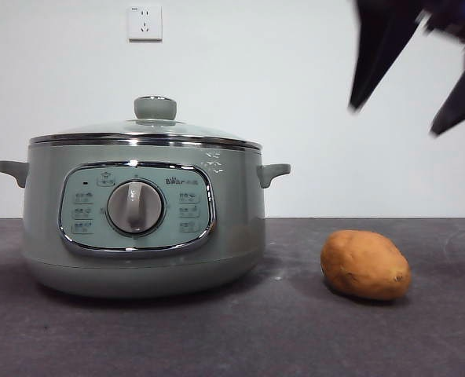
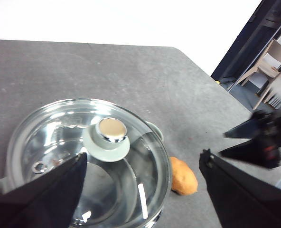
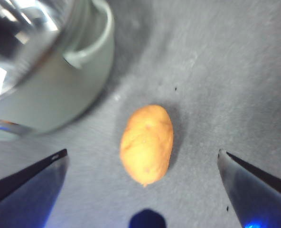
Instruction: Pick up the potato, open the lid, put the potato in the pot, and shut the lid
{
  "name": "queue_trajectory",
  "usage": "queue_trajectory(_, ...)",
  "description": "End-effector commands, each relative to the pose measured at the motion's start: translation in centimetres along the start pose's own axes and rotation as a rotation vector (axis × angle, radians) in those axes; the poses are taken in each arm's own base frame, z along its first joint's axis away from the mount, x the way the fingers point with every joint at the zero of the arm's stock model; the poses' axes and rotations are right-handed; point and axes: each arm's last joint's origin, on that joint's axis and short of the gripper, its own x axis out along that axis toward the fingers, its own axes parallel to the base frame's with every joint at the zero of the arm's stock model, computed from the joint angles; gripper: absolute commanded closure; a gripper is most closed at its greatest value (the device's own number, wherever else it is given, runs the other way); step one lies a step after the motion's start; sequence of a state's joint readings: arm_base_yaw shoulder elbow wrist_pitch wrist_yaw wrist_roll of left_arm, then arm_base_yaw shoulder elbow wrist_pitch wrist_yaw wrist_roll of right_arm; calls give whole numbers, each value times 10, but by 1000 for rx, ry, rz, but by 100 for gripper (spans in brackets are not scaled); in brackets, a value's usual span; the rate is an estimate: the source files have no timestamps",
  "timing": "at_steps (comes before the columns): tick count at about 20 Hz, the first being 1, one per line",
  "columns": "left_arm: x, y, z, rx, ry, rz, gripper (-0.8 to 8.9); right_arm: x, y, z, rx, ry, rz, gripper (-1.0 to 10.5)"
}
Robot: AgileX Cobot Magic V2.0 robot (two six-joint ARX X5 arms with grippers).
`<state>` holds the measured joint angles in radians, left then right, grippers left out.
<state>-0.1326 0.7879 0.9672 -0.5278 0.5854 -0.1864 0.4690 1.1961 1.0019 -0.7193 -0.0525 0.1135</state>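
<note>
I expect the glass lid to come fully off in one piece when I lift the knob, because an unbroken round rim sits on top of the pot.
The pale green pot stands on the dark table at the left, with the glass lid seated on its rim. The orange-brown potato lies on the table to the pot's right, apart from it. My right gripper hangs open high above the potato; in the right wrist view the potato sits between the spread jaws of that gripper, well below them. My left gripper is open above the lid, near its knob, holding nothing. The left wrist view also shows the potato and the right gripper.
The pot has a small side handle facing the potato, and a control panel with a grey dial on its front. A wall socket is on the white wall behind. The table's edge runs along the right side.
</note>
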Motion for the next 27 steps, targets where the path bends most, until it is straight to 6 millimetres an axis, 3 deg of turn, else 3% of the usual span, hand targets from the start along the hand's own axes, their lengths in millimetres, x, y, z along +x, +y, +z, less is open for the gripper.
queue_trajectory(1,1,-5,1,-1,-6,-20,415,26,8,2,-14,60,-44,416)
queue_trajectory(9,4,-18,5,49,-34,-28,416,108,10,0,-13,197,-54,421)
queue_trajectory(12,3,-22,9,62,-51,-19,417,128,9,-5,-12,244,-60,515)
queue_trajectory(14,3,-23,10,64,-56,-11,417,135,8,-8,-4,264,-65,518)
queue_trajectory(15,3,-23,9,64,-54,-14,417,136,8,-8,3,270,-67,577)
queue_trajectory(18,3,-23,9,63,-54,-13,417,136,8,-8,3,270,-68,937)
queue_trajectory(23,3,-23,9,63,-52,-12,417,122,9,-5,2,250,-63,958)
queue_trajectory(27,12,-17,9,89,-34,36,418,77,10,-3,3,209,-58,958)
